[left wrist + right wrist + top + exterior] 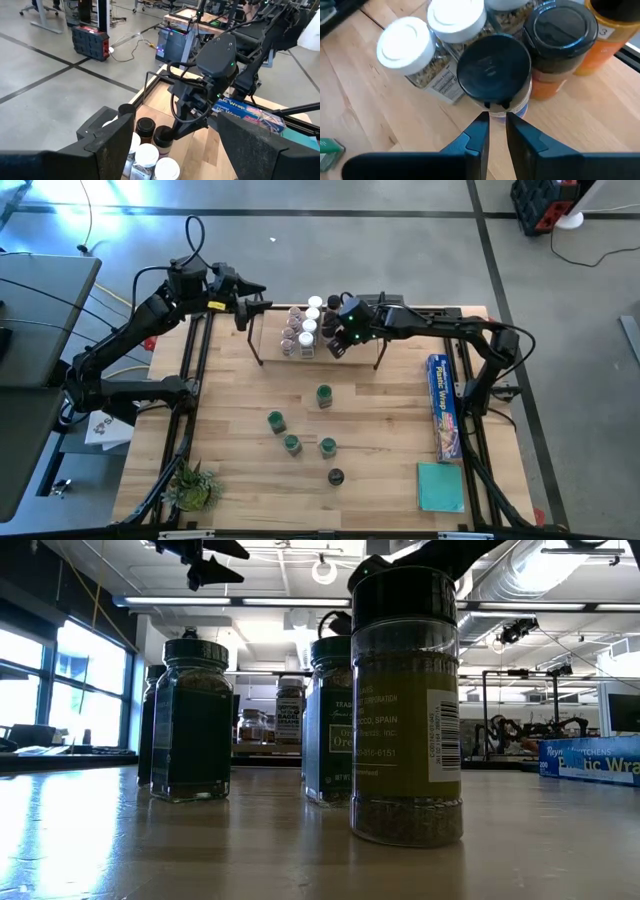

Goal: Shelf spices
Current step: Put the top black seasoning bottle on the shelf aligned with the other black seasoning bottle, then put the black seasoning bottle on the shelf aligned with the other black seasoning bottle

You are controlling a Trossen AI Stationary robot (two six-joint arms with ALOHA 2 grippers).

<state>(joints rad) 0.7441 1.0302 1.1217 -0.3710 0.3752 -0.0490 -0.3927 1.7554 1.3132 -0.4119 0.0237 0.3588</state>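
Observation:
I should keep moving my right gripper toward the front black-topped jar [336, 477] and open the gripper above that jar, because the black-lidded jar [494, 68] stands upright against its neighbours on the shelf.
The shelf [270, 330] stands at the table's far side and carries a cluster of white- and dark-topped spice jars [303, 328]. My right gripper [337, 342] [495, 120] is at the cluster's right end with its fingers nearly together, in front of a black-lidded jar [492, 70] [162, 136]. My left gripper [255, 308] [175, 150] hovers open above the shelf's left end and touches nothing. Several green-topped jars [291, 444] and one black-topped jar [336, 476] [405, 700] stand upright on the table nearer the front. My right gripper has its shut fingertips [482, 120] against the near side of the black-lidded jar, just under the lid's rim [496, 106]. It comes from above and from the right, slanting down. The jar stands upright on the board among the other jars.
A long blue plastic wrap box [443, 405] and a flat teal square [440, 485] lie along the table's right side. A small plant [192, 485] sits at the near left corner. Bare wood shows between the shelf and the loose jars.

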